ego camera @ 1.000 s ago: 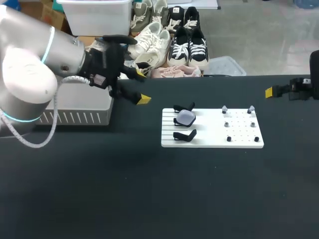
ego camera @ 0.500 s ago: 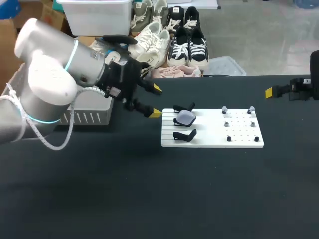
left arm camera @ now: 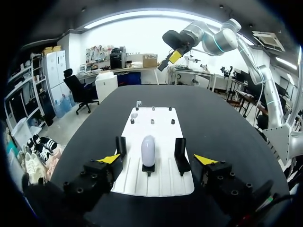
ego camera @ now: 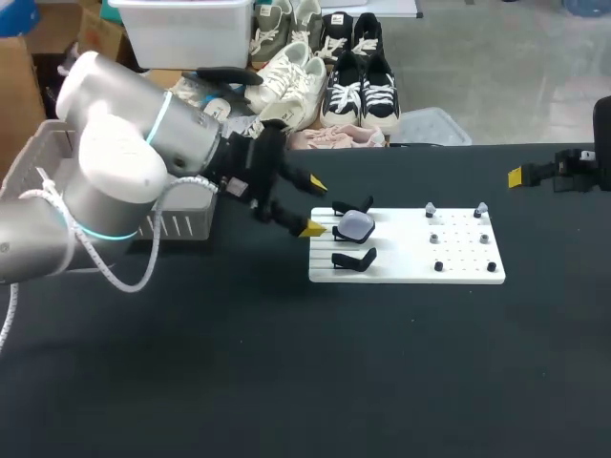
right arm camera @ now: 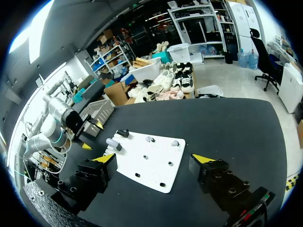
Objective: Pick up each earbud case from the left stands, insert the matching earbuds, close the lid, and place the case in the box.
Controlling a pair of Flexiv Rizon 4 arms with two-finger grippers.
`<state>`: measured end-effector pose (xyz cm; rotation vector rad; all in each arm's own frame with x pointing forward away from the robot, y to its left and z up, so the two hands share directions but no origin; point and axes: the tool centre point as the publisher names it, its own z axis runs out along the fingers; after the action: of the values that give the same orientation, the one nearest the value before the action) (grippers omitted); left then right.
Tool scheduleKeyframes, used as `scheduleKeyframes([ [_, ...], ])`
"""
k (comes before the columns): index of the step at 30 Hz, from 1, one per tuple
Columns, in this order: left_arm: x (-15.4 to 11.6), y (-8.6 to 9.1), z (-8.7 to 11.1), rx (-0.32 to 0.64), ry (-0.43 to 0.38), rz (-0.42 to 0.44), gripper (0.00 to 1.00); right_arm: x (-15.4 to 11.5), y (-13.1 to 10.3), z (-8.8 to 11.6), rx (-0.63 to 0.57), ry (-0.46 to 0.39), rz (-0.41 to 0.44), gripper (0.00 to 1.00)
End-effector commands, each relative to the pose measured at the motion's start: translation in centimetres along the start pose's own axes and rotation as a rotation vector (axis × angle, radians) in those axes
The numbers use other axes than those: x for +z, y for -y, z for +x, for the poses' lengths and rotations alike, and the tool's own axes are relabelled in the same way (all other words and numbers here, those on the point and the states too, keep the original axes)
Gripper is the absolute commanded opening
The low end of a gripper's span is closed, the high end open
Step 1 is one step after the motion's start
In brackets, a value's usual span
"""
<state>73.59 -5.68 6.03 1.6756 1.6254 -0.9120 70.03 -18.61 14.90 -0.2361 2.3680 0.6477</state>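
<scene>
The robot should expect empty sockets when it swings open the lid of the shut earbud case [ego camera: 357, 225], because the earbuds [ego camera: 481, 208] stand on pegs outside it.
A pale earbud case [ego camera: 356, 226] stands upright on the middle one of three black stands at the left end of a white board [ego camera: 406, 250]. The other two stands [ego camera: 351, 206] [ego camera: 353, 259] hold nothing. Two small earbuds [ego camera: 431, 209] [ego camera: 481, 208] sit on pegs at the board's far right. My left gripper [ego camera: 313, 206] hovers open at the board's left edge; in the left wrist view the case [left arm camera: 148, 151] is just ahead of the left gripper [left arm camera: 157, 159], in line with the gap and untouched. My right gripper [ego camera: 520, 176] hangs open at the table's far right, with nothing in the right gripper [right arm camera: 155, 159].
A grey slatted box [ego camera: 181, 221] stands at the table's far left, partly hidden behind my left arm. Several short black pegs [ego camera: 438, 266] stick up from the board's right half. Dark tabletop [ego camera: 305, 382] lies in front of the board.
My left arm has swung right from beside the grey box to the board's left edge, its open fingers now facing the case. The right arm has not moved.
</scene>
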Motion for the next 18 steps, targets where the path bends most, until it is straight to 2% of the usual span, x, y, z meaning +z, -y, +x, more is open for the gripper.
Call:
scheduleKeyframes([
  [1, 0.6, -0.6, 0.3, -0.015, 0.005, 0.031, 0.97, 0.0, 0.1, -0.1, 0.0, -0.002, -0.001, 1.0],
  [4, 1.1, -0.6, 0.5, -0.03, 0.007, 0.036, 0.96, 0.0, 0.1, -0.1, 0.0, -0.002, -0.001, 1.0],
  [8, 1.5, -0.6, 0.7, -0.04, 0.013, 0.039, 0.88, 0.0, 0.1, -0.1, 0.0, -0.002, -0.001, 1.0],
  [12, 2.0, -0.5, 0.8, -0.062, 0.031, 0.033, 0.91, 0.0, 0.1, -0.1, 0.0, -0.002, -0.001, 1.0],
  [18, 2.7, -0.1, 0.7, -0.078, 0.055, 0.036, 0.89, 0.0, 0.1, -0.1, 0.0, -0.002, -0.001, 1.0],
])
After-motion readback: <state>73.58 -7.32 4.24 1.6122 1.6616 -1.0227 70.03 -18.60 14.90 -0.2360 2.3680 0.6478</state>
